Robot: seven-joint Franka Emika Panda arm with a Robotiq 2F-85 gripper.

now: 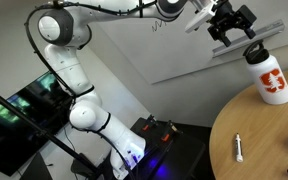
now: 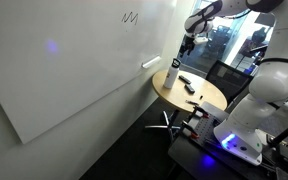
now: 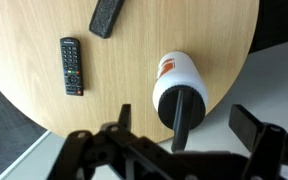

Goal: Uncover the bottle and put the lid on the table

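Note:
The black lid (image 1: 255, 53) has a raised handle (image 3: 184, 115) across its top, so it will come straight off when I lift it, and the white bottle will stay standing.
The white bottle (image 1: 273, 80) with an orange-red logo stands upright near the edge of the round wooden table (image 1: 259, 140). It also shows in the other exterior view (image 2: 172, 76) and from above in the wrist view (image 3: 174, 72). The black lid (image 1: 255, 50) sits on its neck, with its slanted handle visible in the wrist view (image 3: 184, 112). My gripper (image 1: 236, 32) hangs open just above the lid, not touching it. In the wrist view the gripper (image 3: 187, 120) has one finger on each side of the lid.
A black remote (image 3: 72, 65) and a second dark object (image 3: 106, 15) lie on the table (image 3: 199, 30) to the left of the bottle in the wrist view. A small white pen (image 1: 238, 148) lies on the table. The table edge and the floor are right beside the bottle.

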